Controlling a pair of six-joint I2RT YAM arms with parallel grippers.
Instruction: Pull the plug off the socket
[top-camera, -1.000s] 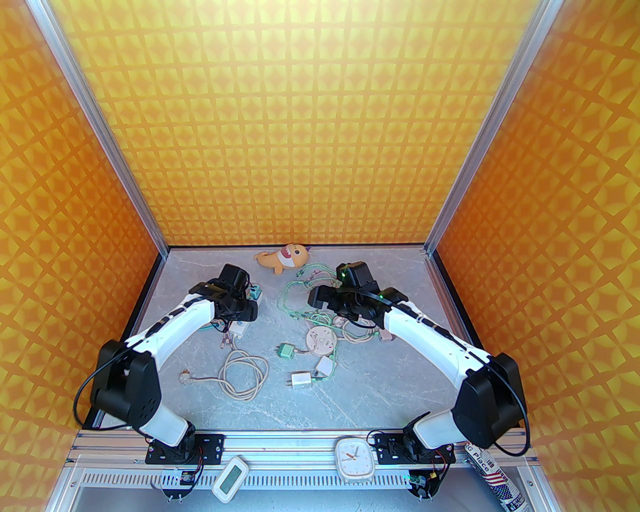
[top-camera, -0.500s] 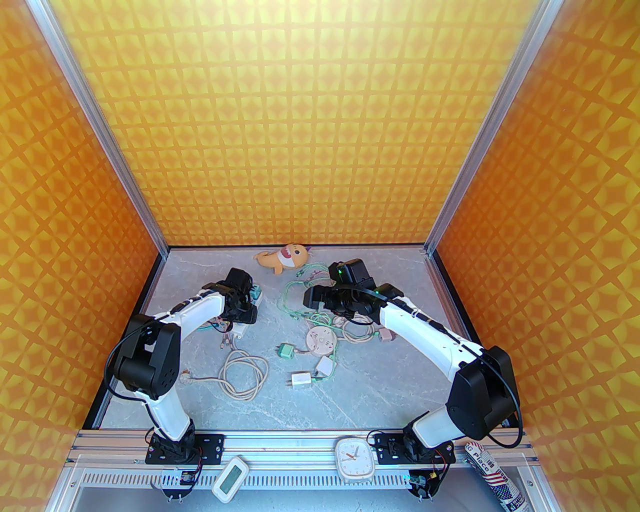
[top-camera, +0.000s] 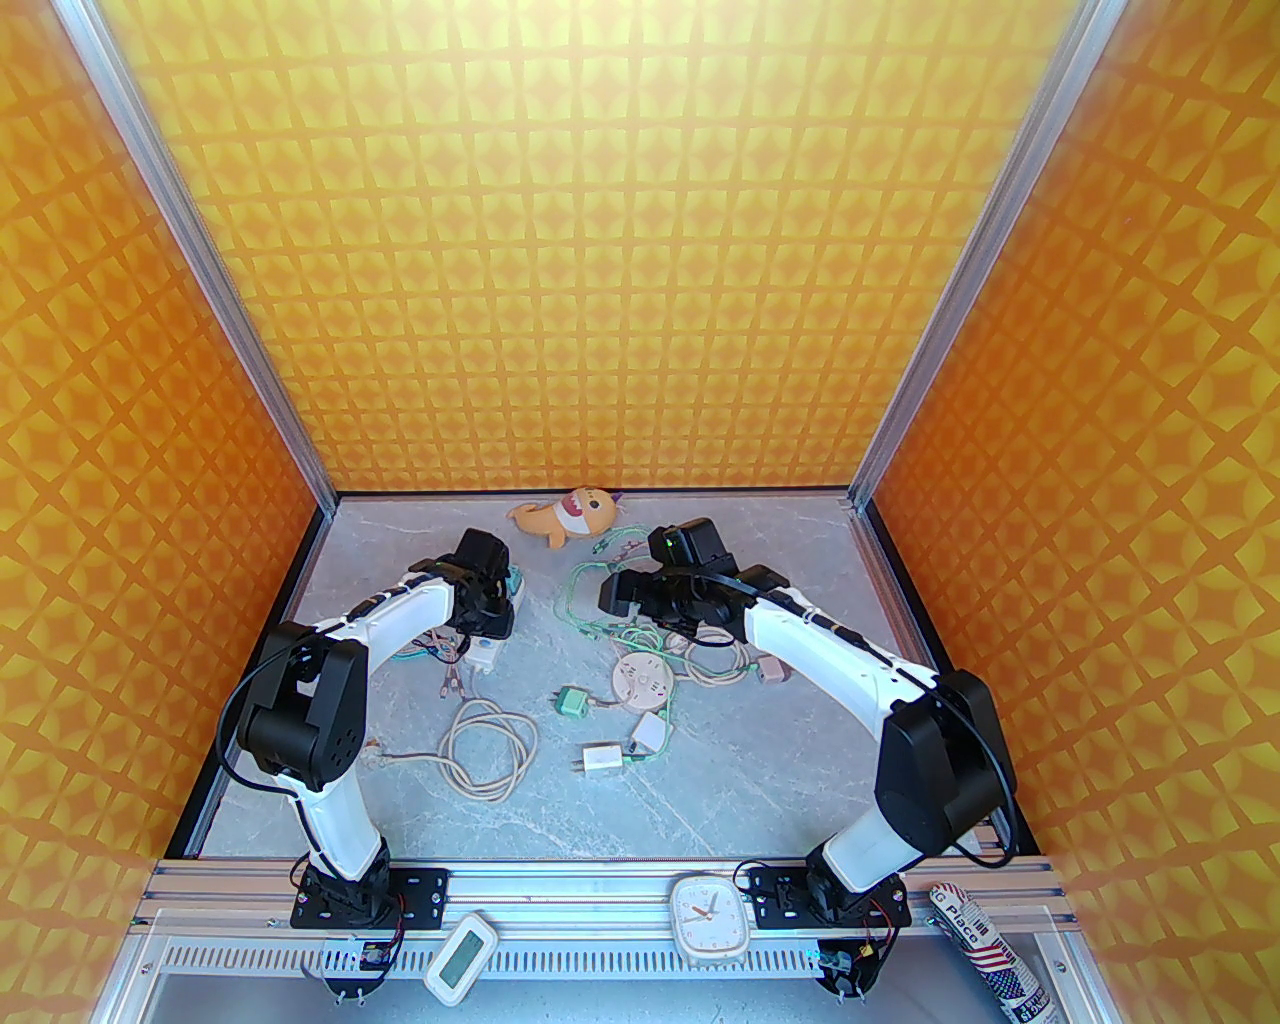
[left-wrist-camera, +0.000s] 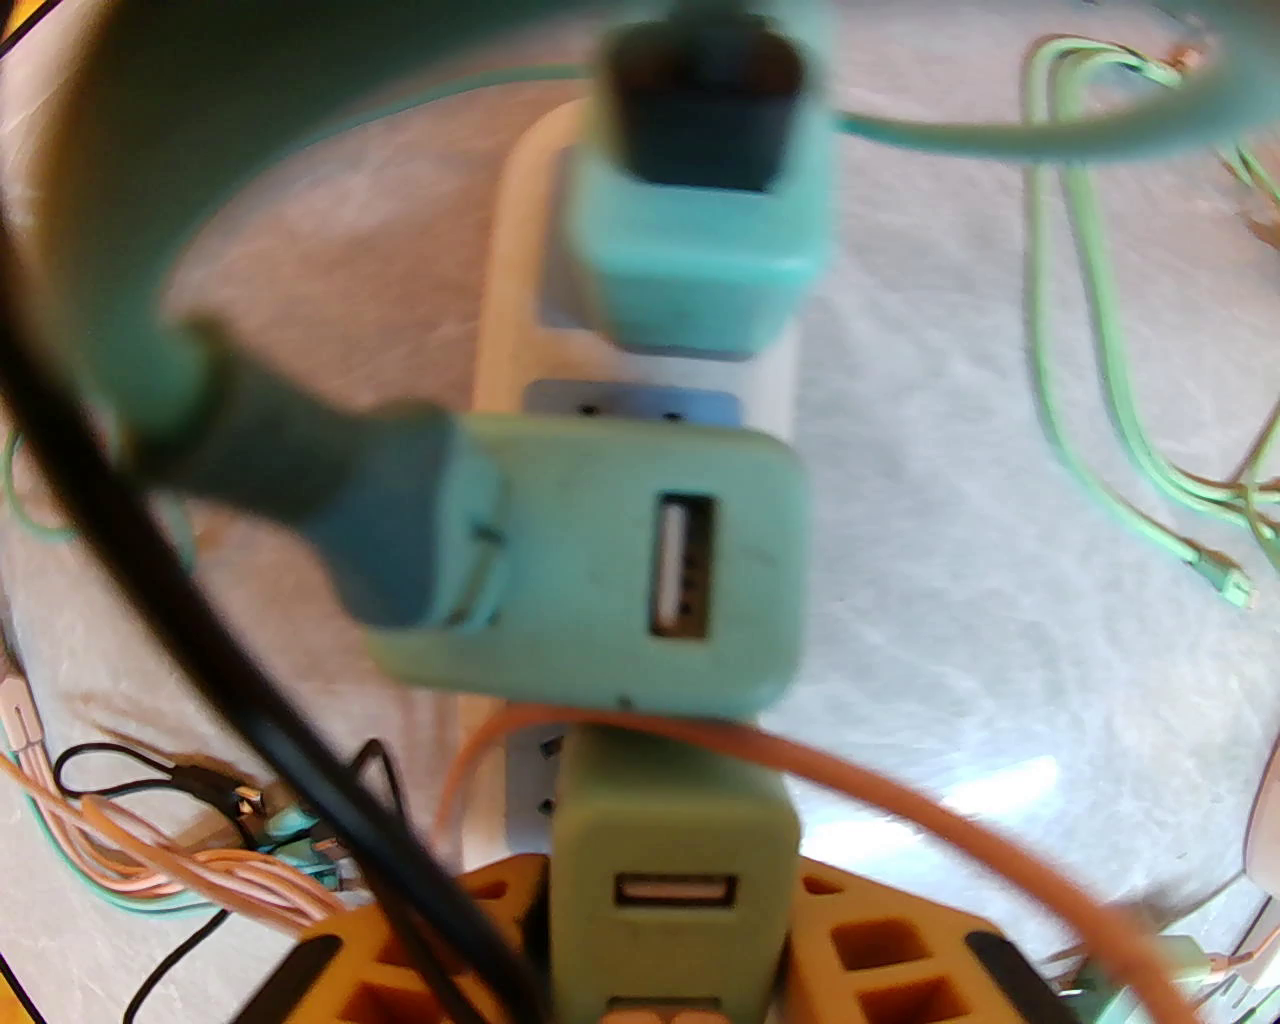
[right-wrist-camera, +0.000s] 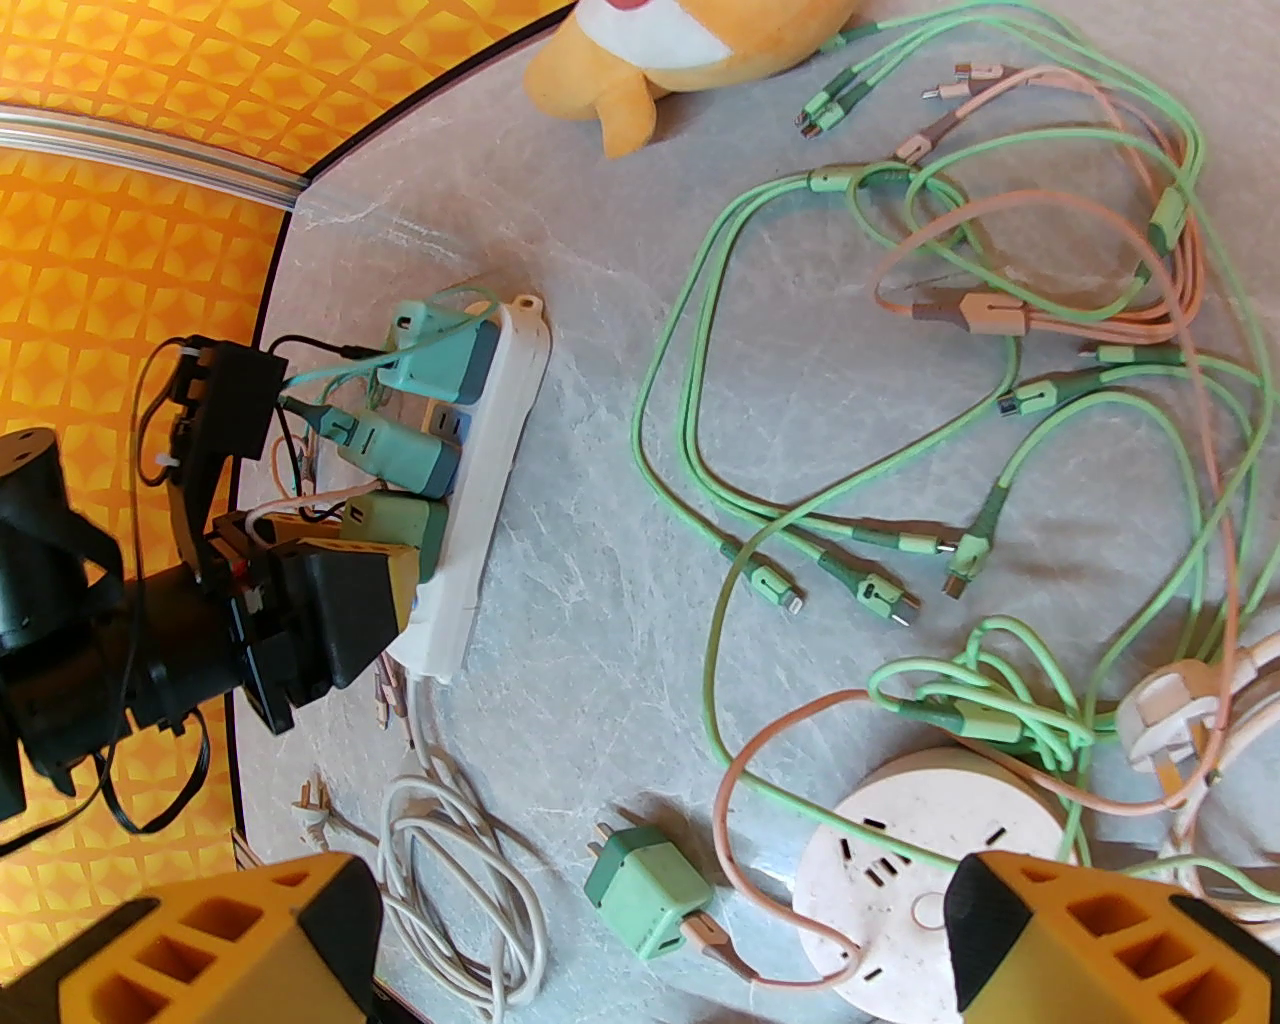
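Observation:
The white power strip is lying free, far away from my right gripper. Next, my left gripper moves the power strip closer so that my right gripper can brace the power strip's side.
A white power strip (top-camera: 487, 655) (right-wrist-camera: 490, 470) lies at the table's far left with three plugs in it. The nearest one is an olive-green plug (left-wrist-camera: 670, 830) (right-wrist-camera: 395, 520) with a USB port on top. My left gripper (left-wrist-camera: 670, 900) (top-camera: 490, 610) is shut on it, its yellow fingers (left-wrist-camera: 500, 890) pressed against both sides. Beyond it in the strip sit a teal adapter (left-wrist-camera: 620, 560) and a second teal plug (left-wrist-camera: 700, 230). My right gripper (right-wrist-camera: 650, 940) (top-camera: 615, 590) hovers open above the table's middle, holding nothing.
A tangle of green and pink cables (right-wrist-camera: 950, 350) spreads under the right arm. Near it lie a round white socket (top-camera: 642, 683), a loose green adapter (top-camera: 572, 702) and a white charger (top-camera: 600, 760). A coiled white cord (top-camera: 485, 745) lies near left, a plush toy (top-camera: 560, 515) at the back.
The left gripper's fingers have closed in on the green plug while the left arm's elbow swung up and inward. The right arm has shifted slightly left with its gripper still open.

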